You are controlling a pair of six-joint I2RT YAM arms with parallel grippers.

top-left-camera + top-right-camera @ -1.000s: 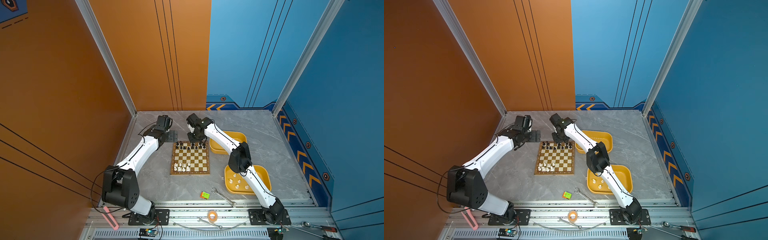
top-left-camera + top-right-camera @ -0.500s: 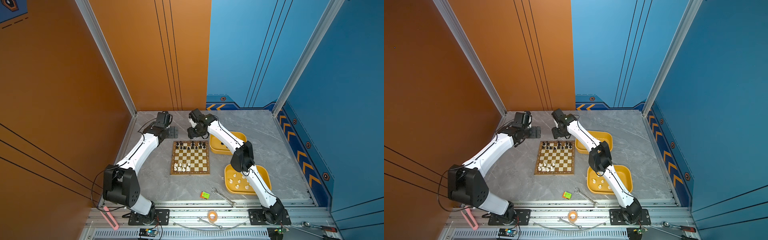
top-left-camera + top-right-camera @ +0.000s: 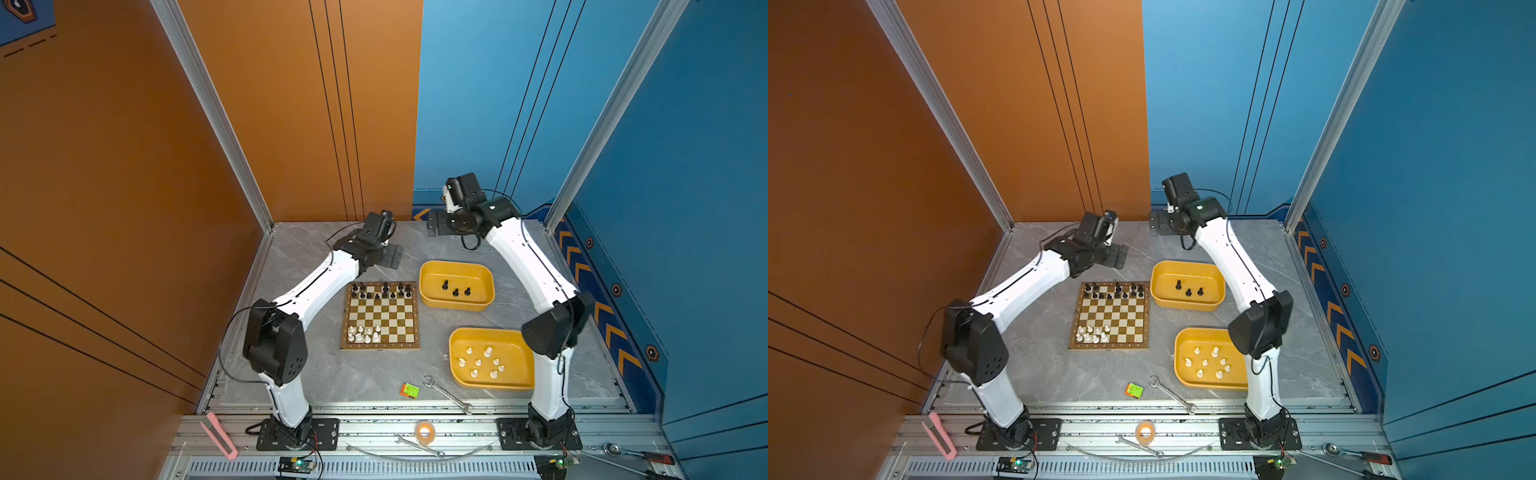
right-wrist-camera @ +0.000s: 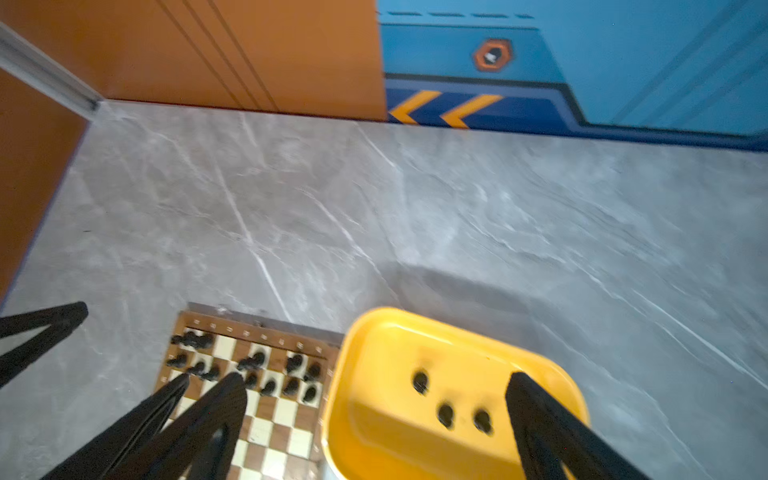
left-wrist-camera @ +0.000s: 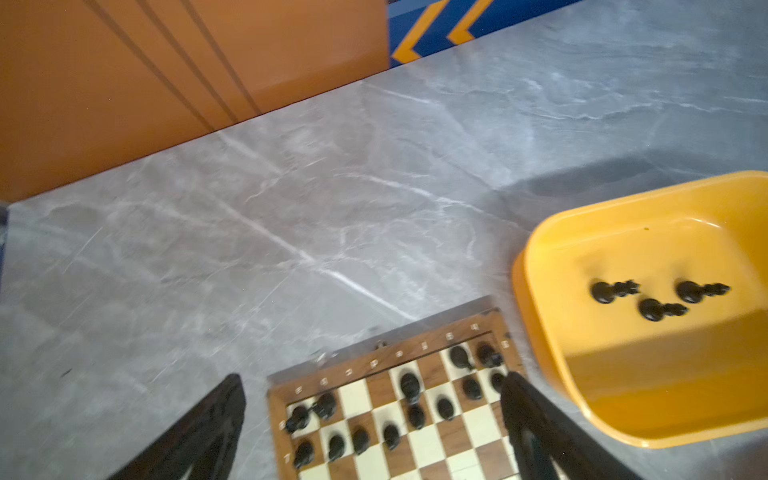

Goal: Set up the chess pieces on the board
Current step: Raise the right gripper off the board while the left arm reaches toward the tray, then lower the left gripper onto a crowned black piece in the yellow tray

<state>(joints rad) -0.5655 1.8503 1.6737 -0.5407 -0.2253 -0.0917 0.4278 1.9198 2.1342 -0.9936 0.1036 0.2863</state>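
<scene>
My right gripper should move out of the way first, because it is hanging by the far yellow tray's back edge. My left gripper should then take the black queen nearest the board.
The board lies mid-table in both top views. Black chess pieces fill most of its two far rows. A small cluster of white chess pieces stands at its near left corner. Three more black pieces sit in the far yellow tray; several white ones sit in the near tray. My left gripper hovers open just beyond the board's far edge, empty. My right gripper hangs high by the back wall, open and empty.
A wrench and a small green-and-orange block lie near the front edge. On the front rail are a tape roll, a pink tool and a screwdriver. Walls close in the back and both sides.
My right gripper lifted off the board's far rows, swung back and right toward the rear wall, and its jaws opened wide. The left gripper moved right along the board's far edge, rising a little.
</scene>
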